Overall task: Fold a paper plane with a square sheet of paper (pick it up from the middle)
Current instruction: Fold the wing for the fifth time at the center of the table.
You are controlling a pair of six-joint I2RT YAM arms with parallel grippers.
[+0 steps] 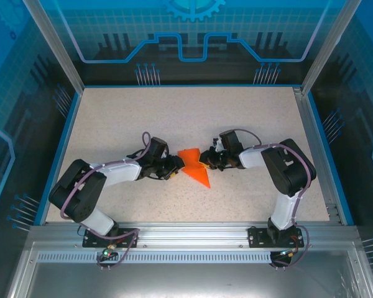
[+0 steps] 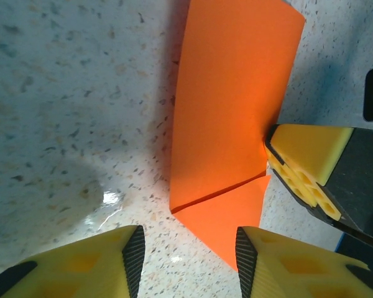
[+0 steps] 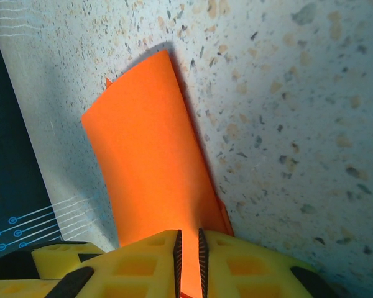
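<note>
Next, I pinch the sheet's middle (image 1: 188, 161) with my left gripper before my right gripper moves to the near point, because neither gripper is pinching the folded sheet yet and its near point (image 1: 206, 183) lies loose.
The orange sheet of paper (image 1: 194, 167) lies in the middle of the table, folded into a pointed shape with a slanted crease. My right gripper (image 1: 207, 161) is nearly shut over its right part; in the right wrist view the pads (image 3: 178, 257) stand slightly apart against the paper (image 3: 149, 155), which curves up off the table. My left gripper (image 1: 178, 166) stands open at the sheet's left side. In the left wrist view the paper's (image 2: 230, 99) lower point reaches in beside the right finger (image 2: 280, 264) of my left gripper (image 2: 186, 261), ungripped. A finger (image 2: 304, 164) of the right gripper touches the paper's edge.
The speckled tabletop (image 1: 174, 118) is bounded by a blue rim and metal frame posts (image 1: 53, 43). Both arm bases are bolted to the rail at the near edge (image 1: 186, 236). Open table lies behind and in front of the paper.
</note>
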